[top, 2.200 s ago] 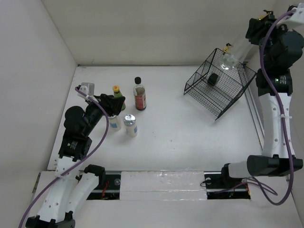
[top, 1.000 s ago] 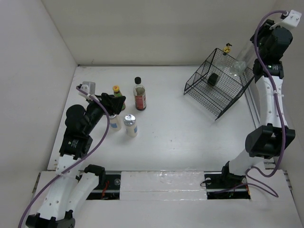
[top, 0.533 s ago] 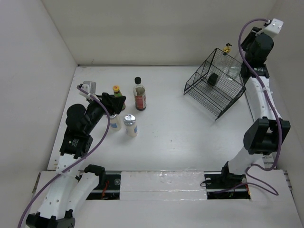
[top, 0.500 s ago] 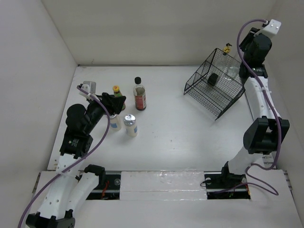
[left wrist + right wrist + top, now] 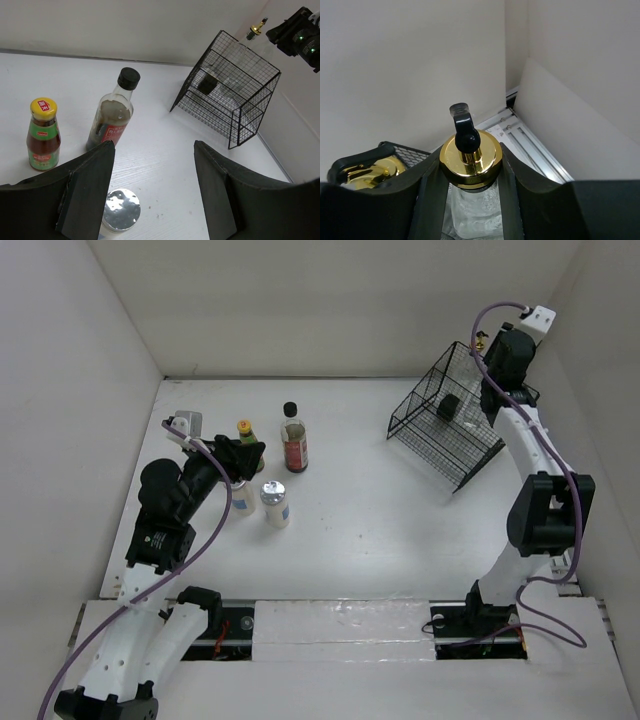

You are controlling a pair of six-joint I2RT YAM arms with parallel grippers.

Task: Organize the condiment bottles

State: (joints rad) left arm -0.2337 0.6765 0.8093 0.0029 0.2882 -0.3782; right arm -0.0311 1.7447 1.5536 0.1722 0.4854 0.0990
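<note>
I should continue to lower the clear glass bottle (image 5: 476,212) with my right gripper until it stands in the basket (image 5: 530,393), as it hangs upright, clear of the second gold-topped bottle.
My right gripper (image 5: 470,160) is shut on the gold cap of a clear glass bottle (image 5: 472,210) and holds it upright at the far corner of the black wire basket (image 5: 440,435). A second gold-topped bottle (image 5: 362,172) stands just left of it in the basket. My left gripper (image 5: 153,146) is open and empty, high over the table's left side. Before it stand the yellow-capped bottle (image 5: 44,134), the black-capped red-labelled bottle (image 5: 114,117) and a short white bottle (image 5: 121,216) with a silver top. The other short white bottle (image 5: 240,502) sits under the left gripper (image 5: 243,455).
The basket (image 5: 235,100) stands tilted at the back right, with a dark object (image 5: 448,407) inside it. White walls close in the back and both sides. A metal rail (image 5: 530,145) runs along the right wall behind the basket.
My right arm has swung left from the right wall, bringing the held glass bottle over the basket's far corner. The left arm and the four bottles by it have not moved.
</note>
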